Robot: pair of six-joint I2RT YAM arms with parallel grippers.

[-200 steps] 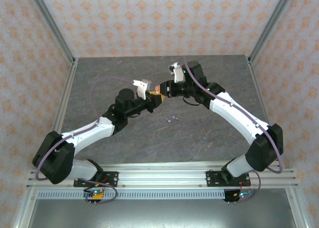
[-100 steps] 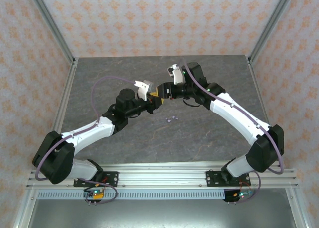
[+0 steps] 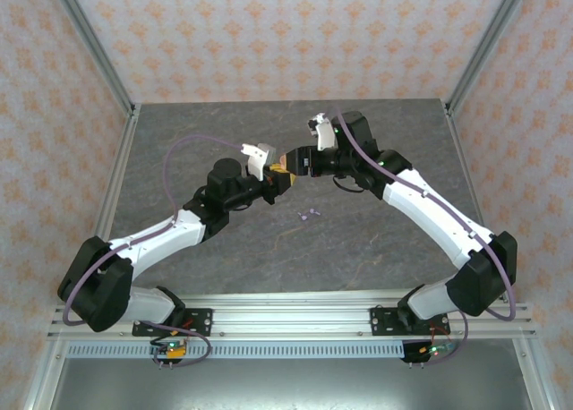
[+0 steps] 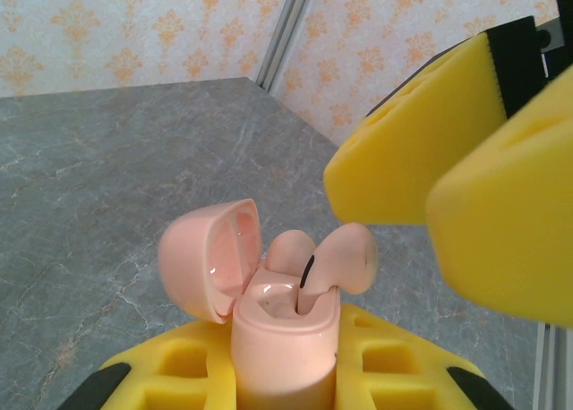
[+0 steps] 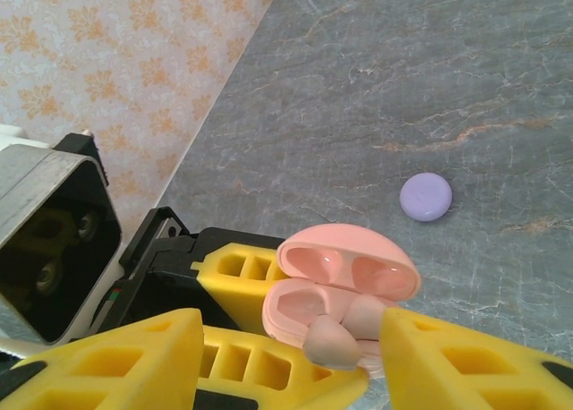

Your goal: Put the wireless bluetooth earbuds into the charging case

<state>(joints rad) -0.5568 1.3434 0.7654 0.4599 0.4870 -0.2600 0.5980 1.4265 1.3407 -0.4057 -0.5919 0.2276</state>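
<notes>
My right gripper is faced with one pink earbud (image 4: 347,256) that stands high and tilted in the charging case, so the gripper should back off, close its fingers and press the earbud down (image 5: 332,342).
My left gripper (image 4: 288,379) is shut on a salmon-pink charging case (image 4: 286,325), holding it upright with the lid (image 4: 210,258) hinged open. Two pink earbuds stand in it: one (image 4: 292,248) sits low in its well, the other (image 4: 351,254) rises higher with its stem in the well. My right gripper (image 5: 295,331) is open, its yellow fingers (image 5: 116,361) spread wide on either side of the raised earbud (image 5: 327,338). From above, both grippers meet over mid-table, left gripper (image 3: 278,181) and right gripper (image 3: 292,163). Small light purple earbuds (image 3: 307,215) lie loose on the table.
A round light purple disc (image 5: 426,196) lies on the grey stone-patterned table beyond the case. Patterned walls and metal frame posts (image 3: 98,52) enclose the table on three sides. Open tabletop surrounds the purple earbuds.
The right arm's elbow has swung outward to the right and its gripper has edged slightly right. The left arm and the case have stayed in place.
</notes>
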